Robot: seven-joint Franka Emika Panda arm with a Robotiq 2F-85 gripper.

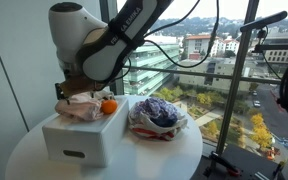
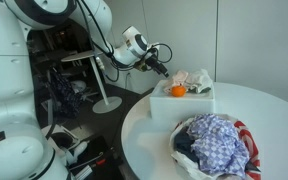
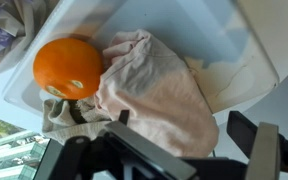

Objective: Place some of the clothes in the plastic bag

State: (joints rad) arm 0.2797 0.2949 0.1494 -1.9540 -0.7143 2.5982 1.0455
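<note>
My gripper will lift the pink garment [image 1: 81,107] free by itself, and the greyish cloth should stay behind, because the garment has its edge [image 3: 102,103] on top, next to the orange ball.
A pale pink-beige garment [image 3: 156,88] lies on top of the white box [image 3: 219,40], with a greyish cloth [image 3: 59,116] bunched beside it under an orange ball [image 3: 69,66]. My gripper [image 3: 184,125] hovers open just above the pink garment, its fingers [image 3: 249,128] on either side of it and holding nothing. In both exterior views the gripper [image 2: 162,68] [image 1: 72,88] is at the box's far end. The plastic bag [image 1: 156,130] [image 2: 242,135], white with red stripes, lies beside the box with a blue-purple patterned garment [image 2: 219,140] [image 1: 159,110] and some dark fabric in it.
Box and bag rest on a round white table [image 2: 149,125] [image 1: 174,158]. A camera on a bracket arm is by the window next to the table. A floor stand [image 2: 108,100] and cluttered equipment are beyond the table edge.
</note>
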